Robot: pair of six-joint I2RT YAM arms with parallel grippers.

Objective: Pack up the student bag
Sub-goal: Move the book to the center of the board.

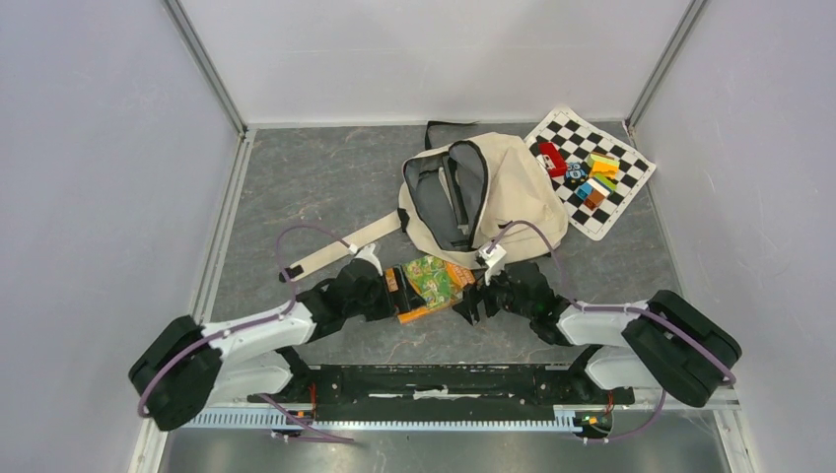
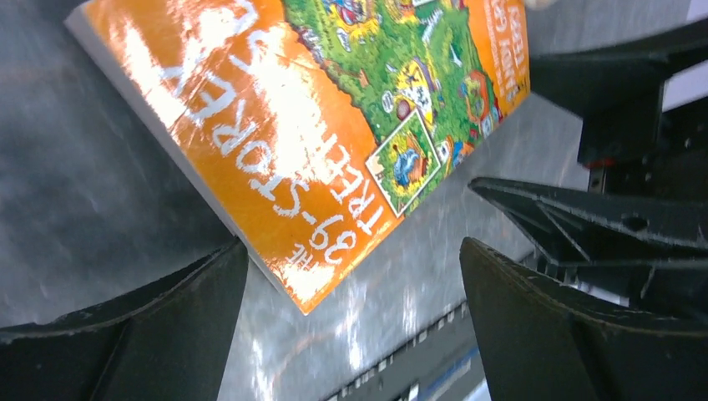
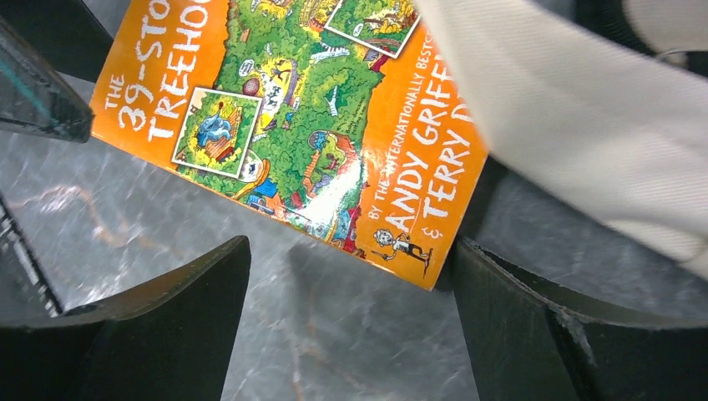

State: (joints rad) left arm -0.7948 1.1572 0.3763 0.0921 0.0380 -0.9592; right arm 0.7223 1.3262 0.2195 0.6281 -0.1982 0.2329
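The book lies crosswise [image 1: 432, 283] at the bag, so I should use my left gripper and my right gripper to turn the book lengthwise before I lift it by its long sides [image 1: 435, 308].
The cream student bag [image 1: 513, 187] lies at the back centre, its mouth open and its grey lining [image 1: 449, 197] showing. An orange and green book [image 1: 429, 284] lies on the table just in front of it. My left gripper [image 1: 387, 284] is open at the book's left end; one book corner [image 2: 309, 292] sits between its fingers [image 2: 159, 334]. My right gripper [image 1: 475, 299] is open at the book's right end; the book [image 3: 292, 125] reaches down to its right finger [image 3: 534, 334]. Cream bag fabric [image 3: 584, 125] overlaps the book's far corner.
A checkerboard mat [image 1: 621, 202] with several coloured blocks [image 1: 590, 177] lies at the back right, next to the bag. A cream bag strap [image 1: 335, 254] runs out to the left, behind my left arm. Grey walls close in the table on three sides.
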